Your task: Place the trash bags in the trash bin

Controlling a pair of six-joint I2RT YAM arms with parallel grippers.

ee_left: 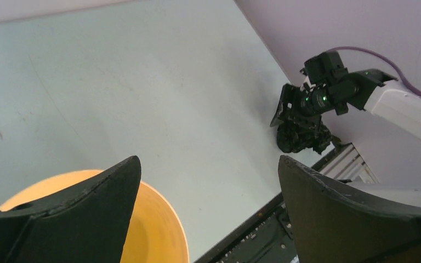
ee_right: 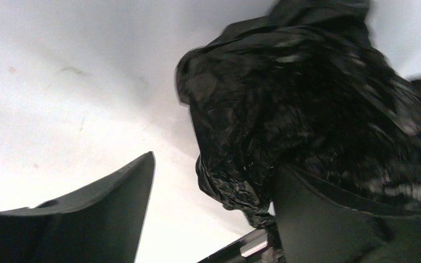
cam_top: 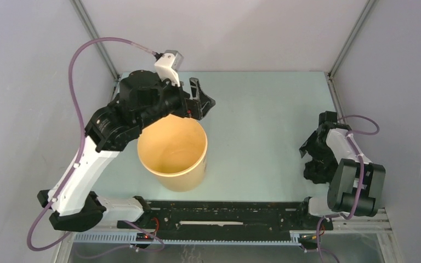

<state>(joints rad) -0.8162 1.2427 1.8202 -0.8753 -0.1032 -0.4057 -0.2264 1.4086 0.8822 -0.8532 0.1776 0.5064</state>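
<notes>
Next, my right gripper brings the trash bag (cam_top: 318, 171) near the trash bin for my left gripper, since the trash bag lies by the wall, far from my left gripper.
The trash bags are one crinkled, glossy black wad (cam_top: 313, 170) lying on the table at the right, near the front rail. My right gripper (cam_top: 311, 152) reaches down over it. In the right wrist view the bag (ee_right: 307, 109) rests against the right finger, and a strip of bare table separates it from the left finger, so the right gripper (ee_right: 215, 160) is open. The trash bin (cam_top: 185, 178), a round yellow tub, stands upright at centre left and looks empty. My left gripper (cam_top: 203, 98) hovers open over its far rim; the left wrist view shows the left gripper (ee_left: 209, 159) holding nothing, the bin (ee_left: 159, 230) below and the bag (ee_left: 301, 137) far off.
A black rail (cam_top: 225, 215) with both arm bases runs along the near edge. Grey walls and metal frame posts (cam_top: 334, 68) close in the table; the right wall stands close behind the right arm.
</notes>
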